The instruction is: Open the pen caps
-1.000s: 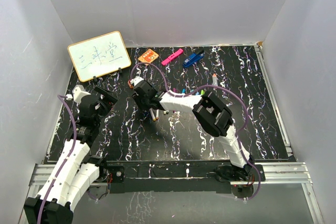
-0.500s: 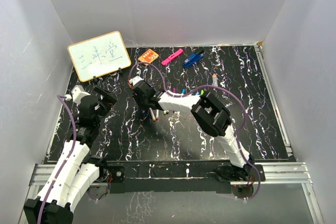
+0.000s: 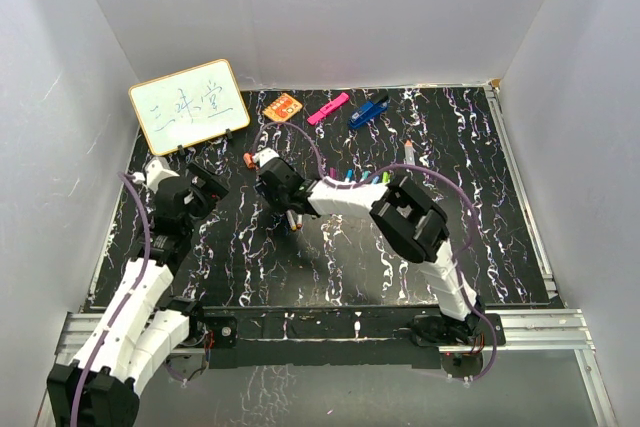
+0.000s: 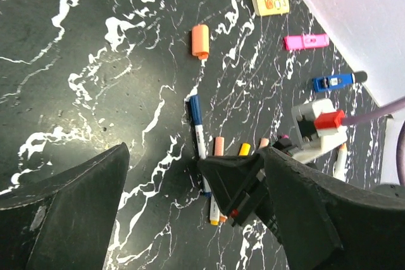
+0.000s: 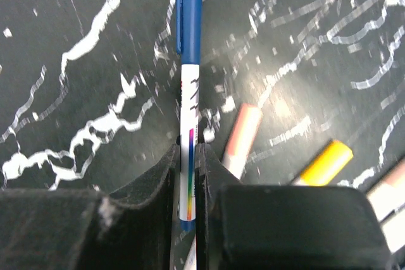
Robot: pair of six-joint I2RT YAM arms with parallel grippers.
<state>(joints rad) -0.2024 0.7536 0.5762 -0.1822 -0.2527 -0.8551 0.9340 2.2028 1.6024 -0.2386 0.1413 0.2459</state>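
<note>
The pen's blue cap is free while my right gripper holds the pen's lower body (image 5: 186, 202), so my left gripper should keep coming closer until it closes on the cap (image 4: 196, 110).
A white pen (image 5: 188, 93) with a blue cap (image 5: 188, 20) lies on the black marbled table. My right gripper (image 5: 188, 150) is shut on the pen's lower barrel, with the cap pointing away from the fingers. From above, the right gripper (image 3: 290, 215) sits left of centre. The left wrist view shows the same blue cap (image 4: 195, 109). My left gripper (image 4: 196, 150) hangs open above it, holding nothing. Viewed from the top, the left gripper (image 3: 205, 187) is to the left of the right one. A loose orange cap (image 4: 200, 41) lies further back. More capped pens (image 3: 360, 177) lie beside the right arm.
A salmon-capped pen (image 5: 243, 134) and a yellow-capped pen (image 5: 326, 161) lie right beside the held pen. At the back are a small whiteboard (image 3: 188, 105), an orange notepad (image 3: 283, 106), a pink highlighter (image 3: 328, 107) and a blue clip-like tool (image 3: 367, 112). White walls enclose the table.
My right gripper has shut on the blue-capped pen. My left arm has shifted a little forward and its jaws have opened slightly wider.
</note>
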